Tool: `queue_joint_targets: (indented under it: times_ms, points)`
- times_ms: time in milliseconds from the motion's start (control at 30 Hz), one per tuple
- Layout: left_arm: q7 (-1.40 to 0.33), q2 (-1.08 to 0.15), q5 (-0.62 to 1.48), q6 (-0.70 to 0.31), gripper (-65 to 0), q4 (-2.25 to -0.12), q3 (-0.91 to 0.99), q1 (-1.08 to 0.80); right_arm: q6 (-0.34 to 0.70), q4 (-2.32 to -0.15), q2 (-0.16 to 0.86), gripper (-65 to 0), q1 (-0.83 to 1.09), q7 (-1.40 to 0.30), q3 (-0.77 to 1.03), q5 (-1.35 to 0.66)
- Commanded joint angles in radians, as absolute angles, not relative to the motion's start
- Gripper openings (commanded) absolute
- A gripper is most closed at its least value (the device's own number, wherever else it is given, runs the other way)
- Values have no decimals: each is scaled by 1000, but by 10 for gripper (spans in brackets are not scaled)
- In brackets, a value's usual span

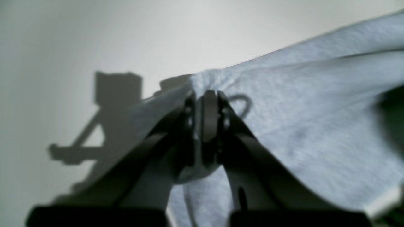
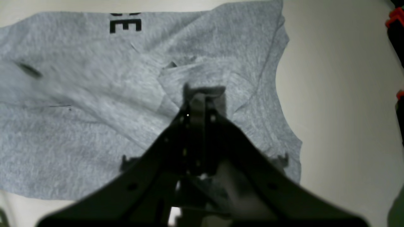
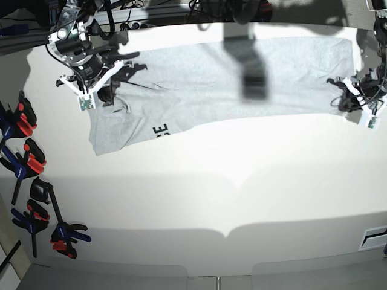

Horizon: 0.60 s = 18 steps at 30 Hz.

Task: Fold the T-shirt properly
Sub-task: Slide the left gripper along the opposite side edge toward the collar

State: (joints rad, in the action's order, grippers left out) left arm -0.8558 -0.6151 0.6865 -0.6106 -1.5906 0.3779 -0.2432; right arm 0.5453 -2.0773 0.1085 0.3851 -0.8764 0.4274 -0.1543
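Observation:
Cloth is bunching up at the T-shirt's front edge [image 1: 208, 78], so next my left gripper opens and grabs the T-shirt closer to its back edge [image 3: 343, 47] to straighten this end before folding.
The light grey T-shirt [image 3: 230, 84] lies stretched across the far part of the white table [image 3: 193, 199]. Black lettering [image 3: 161, 129] shows near its front left edge and also appears in the right wrist view as black letters [image 2: 125, 23]. On the base view's left, my right gripper [image 3: 103, 93] is shut, with a small fold of the T-shirt [image 2: 94, 94] pinched at its tips [image 2: 203, 94]. My left gripper [image 3: 349, 99], at the shirt's right end, is shut on a bunched edge of the T-shirt [image 1: 315, 126], and the cloth puckers around its fingertips [image 1: 206, 96].
Several black, orange and blue spring clamps [image 3: 27, 160] lie along the table's left edge, and two of them [image 2: 396, 19] show at the right of the right wrist view. A dark shadow [image 3: 251, 66] falls across the middle of the shirt. Cables run behind the table.

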Motion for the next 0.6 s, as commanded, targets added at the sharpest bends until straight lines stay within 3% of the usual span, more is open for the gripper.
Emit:
queue_joint_targets:
  times_ms: [0,100,500,567]
  points:
    - [-855,-641,728,-638,-650,-1606,387,-236,541,-2101,116,-650,383,-854,432,-160]
    - [-892,-641,776,-694,-650,-1606,387,-248,541,-2101,116,-650,383,-857,432,-157]
    - [-846,-644,736,-697,-642,-1605,387,-313,542,-2101,116,-650,383,-873,432,-160]
    - [-837,-643,731,-697,-499,-1605,387,-313,541,-2101,116,-650,383,-873,432,-160]
